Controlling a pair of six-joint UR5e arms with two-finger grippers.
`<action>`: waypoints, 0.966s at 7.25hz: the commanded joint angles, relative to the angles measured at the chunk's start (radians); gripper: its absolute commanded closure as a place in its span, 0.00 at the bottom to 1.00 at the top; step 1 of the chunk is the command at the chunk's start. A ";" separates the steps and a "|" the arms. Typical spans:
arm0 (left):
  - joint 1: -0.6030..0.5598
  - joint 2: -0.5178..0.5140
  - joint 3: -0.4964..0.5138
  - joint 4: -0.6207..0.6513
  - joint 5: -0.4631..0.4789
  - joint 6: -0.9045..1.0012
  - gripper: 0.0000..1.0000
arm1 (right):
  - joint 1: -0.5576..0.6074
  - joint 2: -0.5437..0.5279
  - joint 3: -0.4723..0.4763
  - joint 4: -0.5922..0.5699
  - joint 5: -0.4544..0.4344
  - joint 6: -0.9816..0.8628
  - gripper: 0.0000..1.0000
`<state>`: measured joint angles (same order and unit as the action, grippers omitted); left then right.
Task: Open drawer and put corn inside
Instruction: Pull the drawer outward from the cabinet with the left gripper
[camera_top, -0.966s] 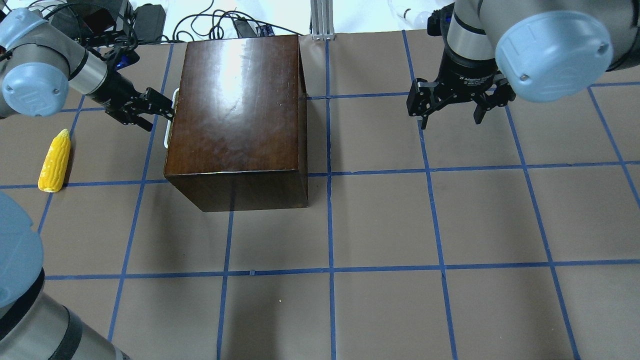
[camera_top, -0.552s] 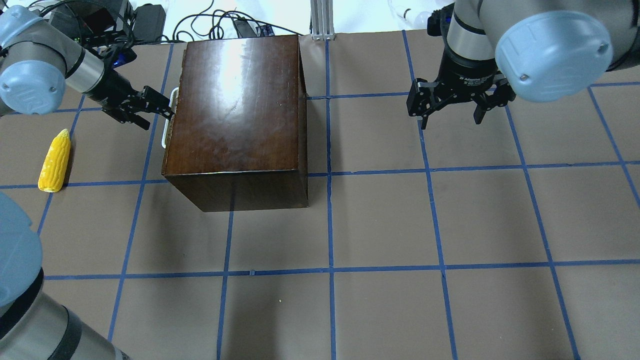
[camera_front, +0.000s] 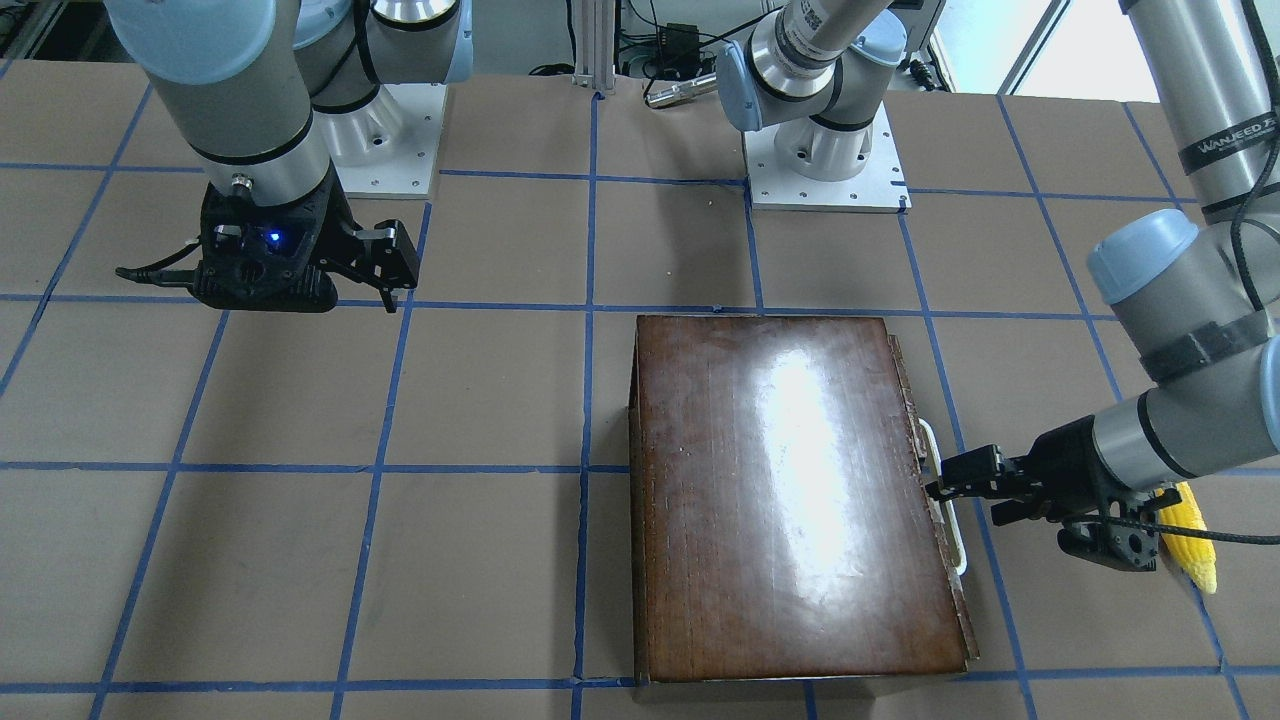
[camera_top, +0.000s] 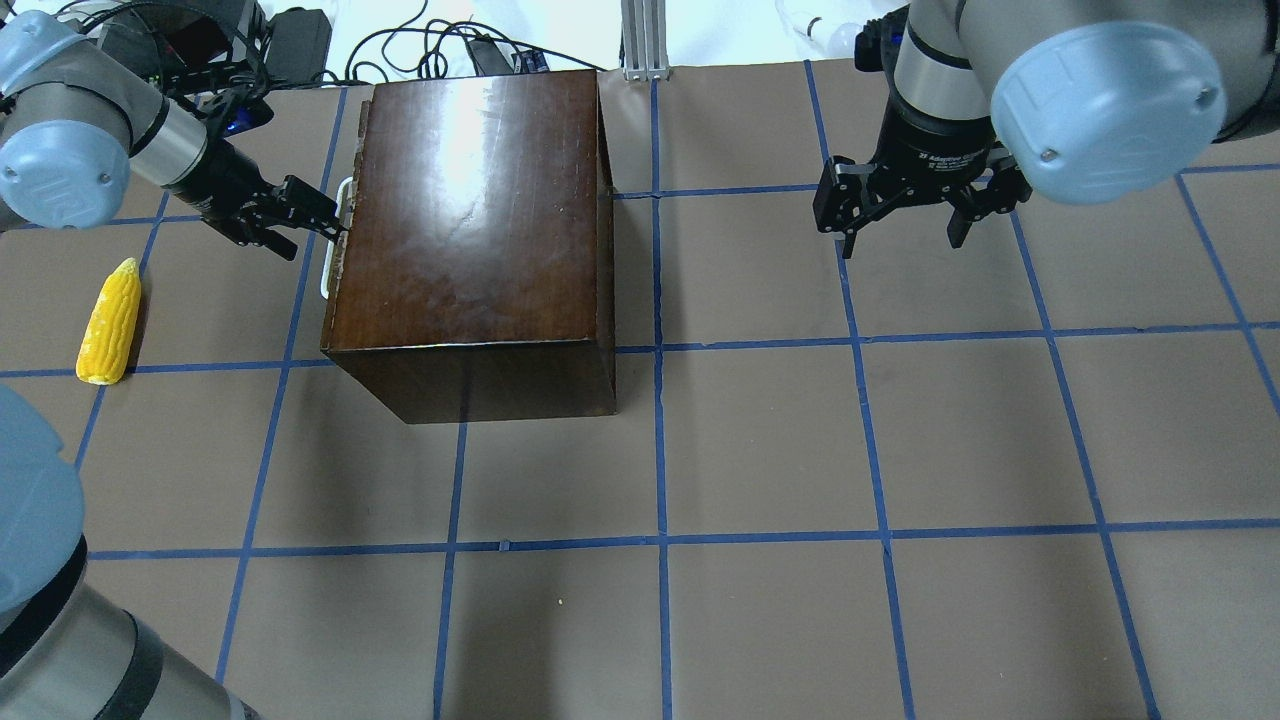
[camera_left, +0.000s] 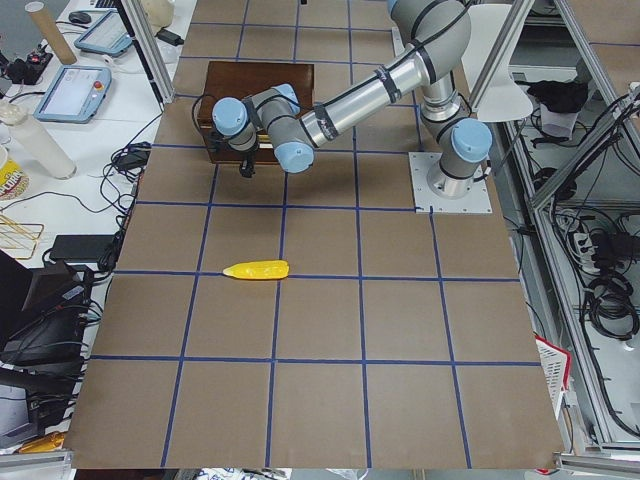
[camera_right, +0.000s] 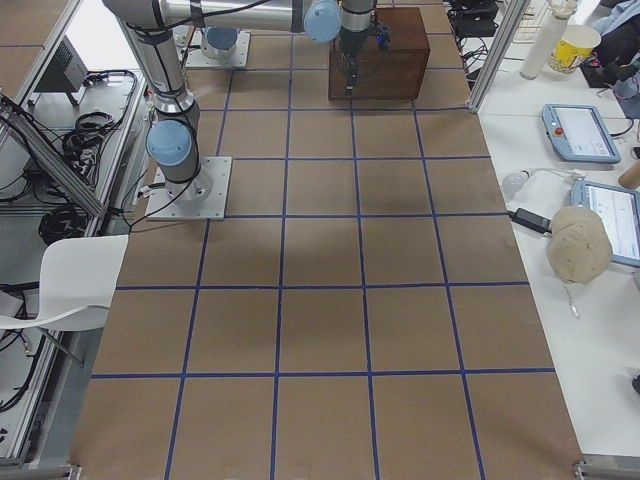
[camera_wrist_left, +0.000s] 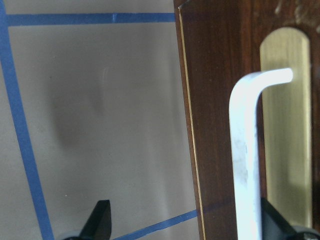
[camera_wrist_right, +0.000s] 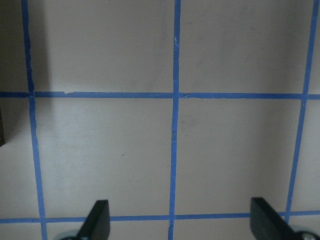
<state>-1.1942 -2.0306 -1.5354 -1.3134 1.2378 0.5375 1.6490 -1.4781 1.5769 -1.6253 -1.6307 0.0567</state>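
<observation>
The yellow corn (camera_front: 1188, 546) lies roughly along the long drawer front (camera_front: 962, 610) and is shorter than it, so the corn should fit lengthwise when the robot lowers it inside.
The dark glossy box (camera_top: 470, 220) stands at the back left of the table. Its drawer front (camera_wrist_left: 220, 100) faces left with a whitish handle (camera_top: 327, 275), also seen in the left wrist view (camera_wrist_left: 245, 150). No pale tray wood shows. My left gripper (camera_top: 315, 232) is open at the handle, and the handle bar runs just inside one fingertip (camera_wrist_left: 272, 222). The yellow corn (camera_top: 108, 322) lies on the table left of the box, apart from the gripper. My right gripper (camera_top: 900, 240) is open and empty above the table, well right of the box.
The brown table (camera_top: 760, 450) carries a blue tape grid. Cables and devices (camera_top: 290, 40) lie past the far edge behind the box. An aluminium post (camera_top: 645, 40) stands at the back middle. The arm bases (camera_front: 820, 160) stand on the robot's side.
My left gripper has drawn back to the left at the handle. The box's drawer front and handle shifted left with it. The right arm and corn have not moved.
</observation>
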 joint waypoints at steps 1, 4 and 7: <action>0.017 0.000 0.000 0.000 0.011 0.004 0.00 | 0.000 -0.001 0.000 0.001 0.000 0.000 0.00; 0.041 0.000 0.000 -0.009 0.012 0.042 0.00 | 0.000 -0.001 0.000 0.001 0.000 0.000 0.00; 0.047 0.000 0.001 -0.009 0.032 0.068 0.00 | 0.000 0.001 0.000 0.001 0.000 0.000 0.00</action>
<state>-1.1495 -2.0309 -1.5342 -1.3222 1.2642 0.5884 1.6490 -1.4774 1.5769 -1.6255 -1.6306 0.0561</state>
